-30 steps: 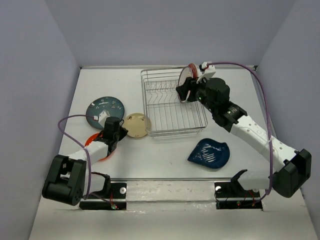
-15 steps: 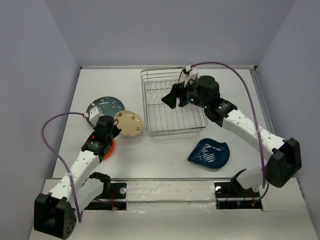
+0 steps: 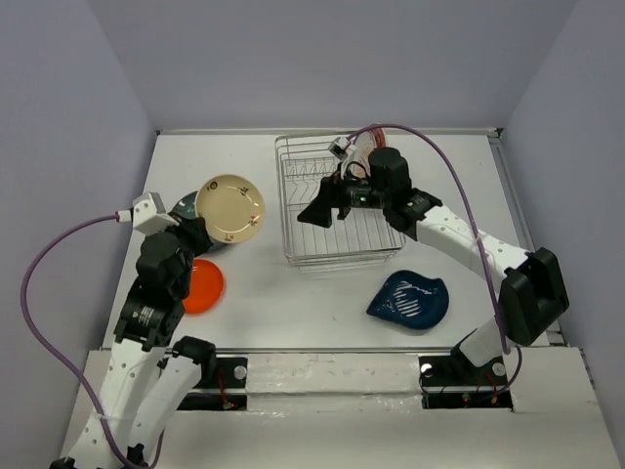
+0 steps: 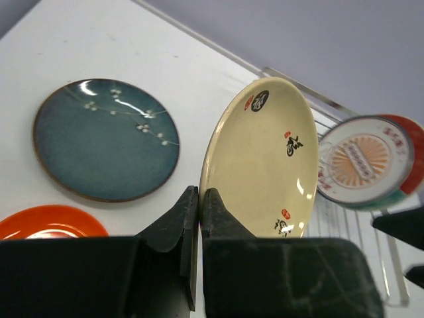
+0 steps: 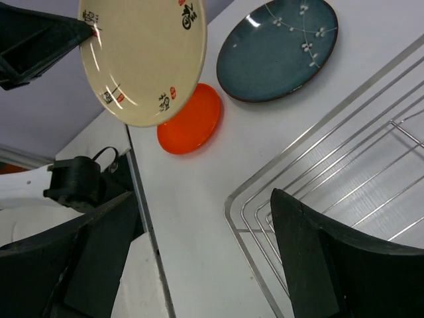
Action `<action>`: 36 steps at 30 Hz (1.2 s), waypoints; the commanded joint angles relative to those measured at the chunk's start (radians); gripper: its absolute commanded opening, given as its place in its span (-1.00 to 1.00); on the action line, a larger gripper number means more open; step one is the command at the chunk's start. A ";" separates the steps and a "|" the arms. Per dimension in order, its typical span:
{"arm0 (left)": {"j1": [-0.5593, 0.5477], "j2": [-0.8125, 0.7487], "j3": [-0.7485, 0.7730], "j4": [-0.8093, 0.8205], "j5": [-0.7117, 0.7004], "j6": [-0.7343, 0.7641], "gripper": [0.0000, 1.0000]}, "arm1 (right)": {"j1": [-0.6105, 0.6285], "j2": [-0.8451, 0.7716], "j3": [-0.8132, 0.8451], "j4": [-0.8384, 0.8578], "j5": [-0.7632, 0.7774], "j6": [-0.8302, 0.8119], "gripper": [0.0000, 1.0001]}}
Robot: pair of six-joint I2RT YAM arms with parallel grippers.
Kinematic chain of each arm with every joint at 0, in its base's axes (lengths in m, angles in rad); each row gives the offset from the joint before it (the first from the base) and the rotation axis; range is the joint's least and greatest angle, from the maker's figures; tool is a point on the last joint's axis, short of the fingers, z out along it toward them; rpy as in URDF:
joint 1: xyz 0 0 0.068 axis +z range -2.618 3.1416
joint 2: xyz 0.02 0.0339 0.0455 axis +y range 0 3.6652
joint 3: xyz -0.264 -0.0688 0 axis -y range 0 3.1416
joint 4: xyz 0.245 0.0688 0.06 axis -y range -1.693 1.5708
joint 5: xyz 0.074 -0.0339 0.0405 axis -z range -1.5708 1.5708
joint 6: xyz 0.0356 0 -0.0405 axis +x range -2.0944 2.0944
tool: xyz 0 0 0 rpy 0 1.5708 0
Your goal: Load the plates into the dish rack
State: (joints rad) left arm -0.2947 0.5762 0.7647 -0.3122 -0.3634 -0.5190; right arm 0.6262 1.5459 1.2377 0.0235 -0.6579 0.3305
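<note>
My left gripper is holding the plate, and the beige plate's free rim (image 3: 259, 208) faces my open right gripper (image 3: 316, 210). My left gripper should keep its hold until my right gripper closes on that rim.
My left gripper (image 3: 199, 233) (image 4: 200, 199) is shut on the rim of the beige plate (image 3: 230, 207) (image 4: 265, 165) and holds it tilted on edge above the table. The dark teal speckled plate (image 4: 106, 149) (image 5: 278, 50) and the orange plate (image 3: 201, 286) (image 5: 190, 119) lie flat below it. My right gripper (image 3: 322, 210) (image 5: 205, 258) is open and empty over the front left of the dish rack (image 3: 337, 256) (image 5: 318, 172). The sunburst plate (image 4: 364, 159) and the teal-and-red plate (image 4: 407, 142) stand in the rack's back right. The dark blue wavy plate (image 3: 410, 298) lies right of the rack's front.
Grey walls close in the table on three sides. My left arm's purple cable (image 3: 59, 244) loops out to the left. My right arm (image 3: 449, 230) reaches across the rack's right side.
My left gripper has lifted the beige plate off the table and tipped it on edge. My right gripper has left the plate in the rack's back and swung left, open.
</note>
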 commanded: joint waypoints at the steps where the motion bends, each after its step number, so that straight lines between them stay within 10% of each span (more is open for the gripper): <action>1: -0.003 -0.036 0.012 0.105 0.221 0.077 -0.89 | 0.015 0.020 0.052 0.104 -0.066 0.056 0.75; 15: -0.004 -0.067 -0.065 0.281 0.541 0.079 -0.89 | 0.044 0.115 0.086 0.182 -0.088 0.134 0.72; 18: -0.004 -0.042 -0.079 0.298 0.590 0.088 -0.89 | 0.044 0.125 0.091 0.210 -0.114 0.153 0.39; 20: -0.003 -0.027 -0.085 0.305 0.601 0.097 -0.89 | 0.053 0.126 0.089 0.219 -0.100 0.171 -0.40; 22: -0.004 -0.021 -0.085 0.305 0.606 0.112 -0.71 | 0.053 0.108 0.080 0.216 -0.056 0.176 -0.86; 29: -0.003 -0.042 -0.068 0.223 0.427 0.255 0.98 | 0.053 0.077 0.190 -0.087 0.508 0.043 -0.86; 36: -0.009 -0.068 -0.117 0.234 0.296 0.266 0.98 | 0.053 0.175 0.387 -0.272 1.188 -0.074 -0.86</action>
State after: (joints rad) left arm -0.2993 0.5365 0.6716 -0.1127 0.0063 -0.2962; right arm 0.6819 1.6943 1.5341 -0.1699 0.0429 0.3485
